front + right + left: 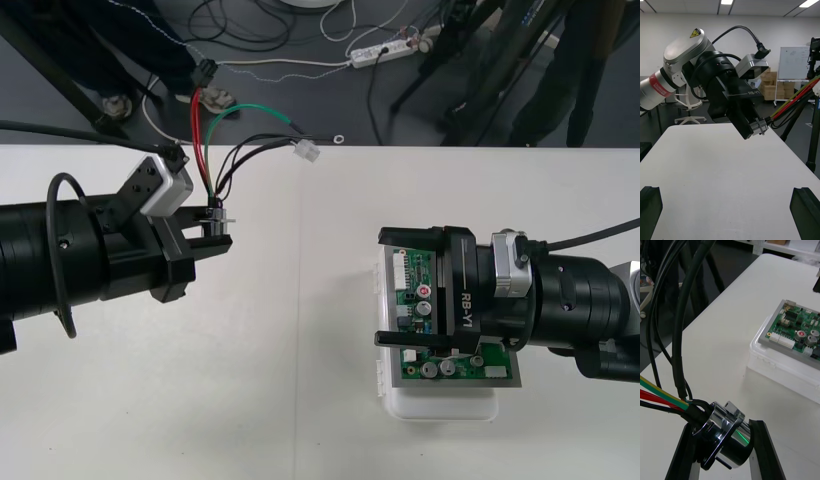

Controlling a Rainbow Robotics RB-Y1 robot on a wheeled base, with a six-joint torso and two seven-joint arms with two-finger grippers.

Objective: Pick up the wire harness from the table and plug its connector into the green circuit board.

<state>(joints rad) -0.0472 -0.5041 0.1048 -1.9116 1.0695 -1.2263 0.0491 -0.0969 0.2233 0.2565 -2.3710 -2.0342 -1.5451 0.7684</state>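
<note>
The round metal socket [216, 220] is joined to the black connector by thin, curved wires [198, 132], so I expect the socket to hang down when my right gripper carries the connector.
My left gripper [218, 228] is shut on the harness's round metal socket [215, 214], held above the table's far left part. In the left wrist view the flanged socket [728, 435] sits between the black fingers [762, 450]. Red, green and black wires [205, 150] run from it toward the table's far edge; a small pale plug [307, 152] hangs there in the air. The green circuit board [440, 365] on its white base [440, 410] is at the right. My right gripper [395, 288] hovers open over the board. The right wrist view faces the left gripper [756, 127] and socket [759, 126].
The table's far edge [450, 147] runs just behind the plug, with dark floor, cables and a power strip [385, 50] beyond. Bare table [290, 380] lies between the two grippers. The board [797, 330] on its base [782, 367] stands right of the held socket.
</note>
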